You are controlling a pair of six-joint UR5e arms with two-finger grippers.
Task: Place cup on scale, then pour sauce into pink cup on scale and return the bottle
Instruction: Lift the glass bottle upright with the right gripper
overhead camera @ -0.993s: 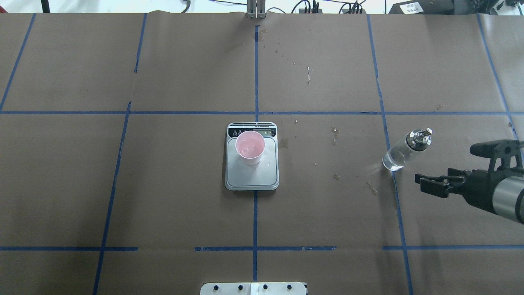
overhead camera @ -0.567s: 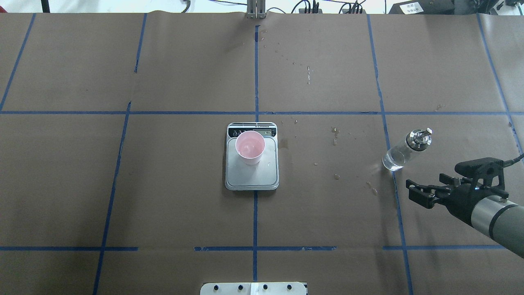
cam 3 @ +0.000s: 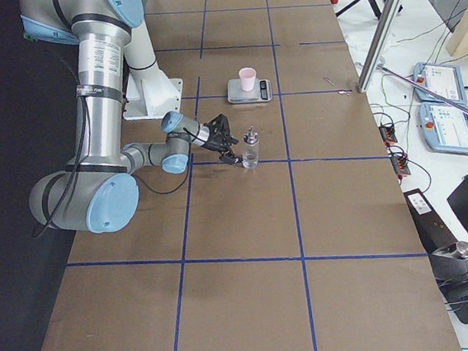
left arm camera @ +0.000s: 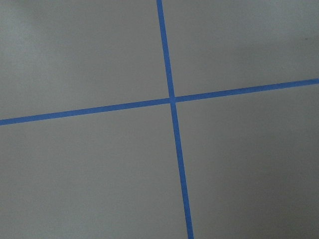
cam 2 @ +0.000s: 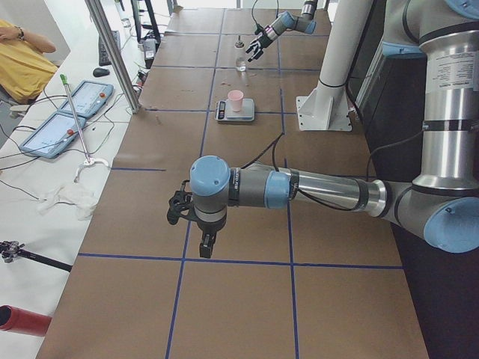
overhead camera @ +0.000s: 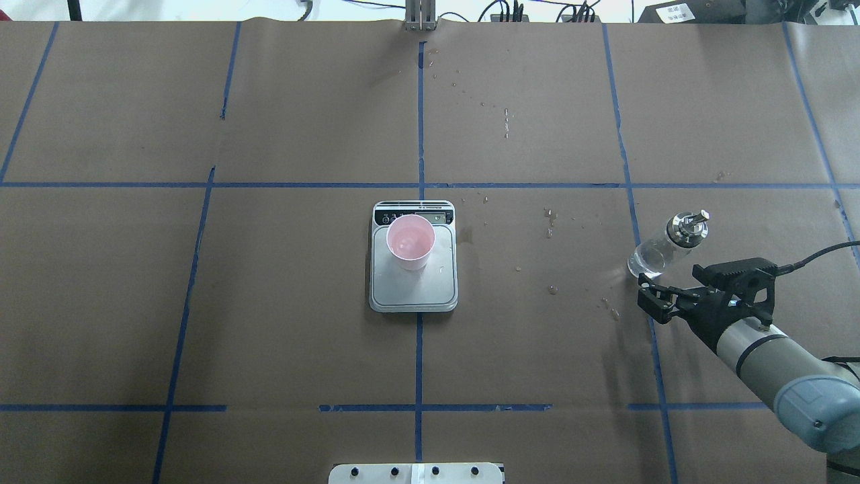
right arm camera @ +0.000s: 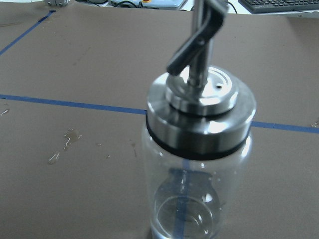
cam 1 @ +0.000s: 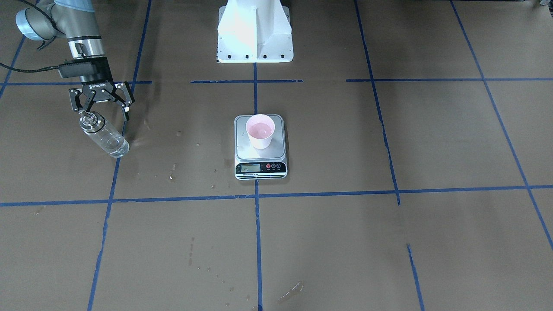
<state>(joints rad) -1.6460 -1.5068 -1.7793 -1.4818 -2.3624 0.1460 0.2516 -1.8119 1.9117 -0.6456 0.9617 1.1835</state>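
The lever (right arm camera: pixel 193 49) hangs at a slant across the silver spout (right arm camera: pixel 199 72), so I expect it to swing over and open the spout when I tip the clear glass bottle.
The pale pink cup (overhead camera: pixel 410 240) stands upright on the silver scale (overhead camera: pixel 413 289) at the table's centre; both also show in the front view, the cup (cam 1: pixel 260 129) on the scale (cam 1: pixel 260 167). The clear glass bottle (overhead camera: pixel 662 249) with its silver cap stands upright on the table to the right, with a little clear liquid at the bottom. My right gripper (overhead camera: pixel 648 297) is open and empty, just on the robot's side of the bottle (cam 1: pixel 103 136), not touching it. The bottle (right arm camera: pixel 199 149) fills the right wrist view. My left gripper (cam 2: pixel 202 243) shows only in the left side view; I cannot tell its state.
Small wet splashes (overhead camera: pixel 551 222) dot the brown paper between the scale and the bottle. Blue tape lines divide the table. The robot's white base (cam 1: pixel 254 30) stands at the robot-side edge. The left wrist view shows only paper and tape.
My right gripper has moved to the left, toward the bottle, and now sits close behind it. The bottle, cup and scale have not moved.
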